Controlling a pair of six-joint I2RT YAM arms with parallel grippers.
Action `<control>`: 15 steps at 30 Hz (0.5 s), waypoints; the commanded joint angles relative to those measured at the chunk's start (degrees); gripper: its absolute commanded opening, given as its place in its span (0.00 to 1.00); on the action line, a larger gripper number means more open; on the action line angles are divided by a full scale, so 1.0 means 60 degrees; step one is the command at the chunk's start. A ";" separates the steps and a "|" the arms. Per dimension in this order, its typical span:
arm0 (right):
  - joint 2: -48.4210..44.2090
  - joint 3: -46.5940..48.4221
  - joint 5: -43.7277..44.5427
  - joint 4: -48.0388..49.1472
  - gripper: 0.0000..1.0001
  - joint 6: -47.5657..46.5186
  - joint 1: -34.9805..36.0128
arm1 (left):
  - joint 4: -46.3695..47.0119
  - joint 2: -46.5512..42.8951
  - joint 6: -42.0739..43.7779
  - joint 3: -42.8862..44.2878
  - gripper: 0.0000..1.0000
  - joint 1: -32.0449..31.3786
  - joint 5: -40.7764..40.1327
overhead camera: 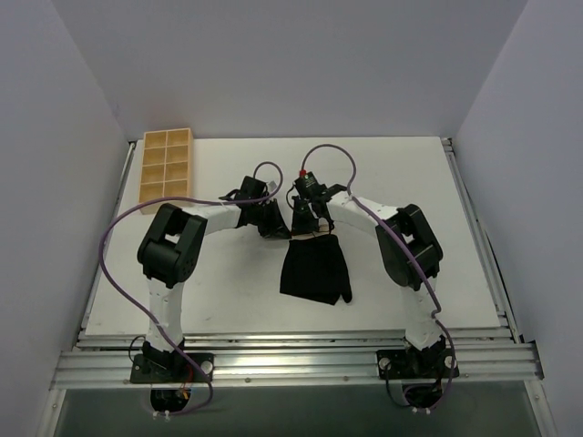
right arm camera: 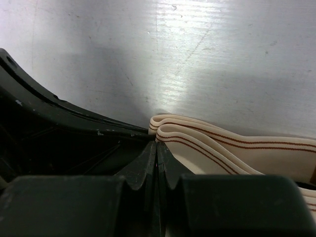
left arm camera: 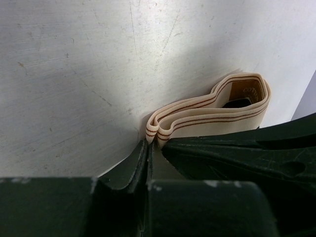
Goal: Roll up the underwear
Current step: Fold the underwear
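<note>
The robot's two grippers are crowded at one end of the waistband (left arm camera: 159,129), so the left gripper should open and the right gripper should go to the waistband's other end (left arm camera: 264,94) before rolling.
The underwear (overhead camera: 315,268) is a black garment folded in half on the white table, its beige waistband at the far edge under both grippers. My left gripper (overhead camera: 281,225) is shut on the left end of the waistband. In the left wrist view the striped beige band (left arm camera: 207,112) folds out from the closed fingertips (left arm camera: 148,146), with the other gripper's finger (left arm camera: 237,153) to the right. My right gripper (overhead camera: 314,221) is shut on the left end of the band too, close beside my left gripper. In the right wrist view the band (right arm camera: 222,140) leaves the closed tips (right arm camera: 157,148) toward the right.
A tan wooden compartment tray (overhead camera: 166,167) stands at the back left of the table. White walls enclose the table on three sides. Purple cables loop above both arms. The table's metal rail edge (overhead camera: 291,350) runs along the front.
</note>
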 commanded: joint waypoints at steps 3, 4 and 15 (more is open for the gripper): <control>0.0168 -0.0187 -0.0165 0.0152 0.00 0.0289 0.0058 | 0.0166 -0.0050 0.0042 -0.0286 0.10 0.0011 -0.0011; 0.0154 -0.0217 -0.0179 0.0224 0.00 0.0304 0.0072 | 0.0166 -0.0079 0.0056 -0.0316 0.12 0.0025 -0.0011; -0.0869 0.0339 -0.0018 -0.0594 0.00 -0.0149 -0.0176 | -0.0259 -0.0591 0.0349 -0.0258 0.32 0.0084 -0.0230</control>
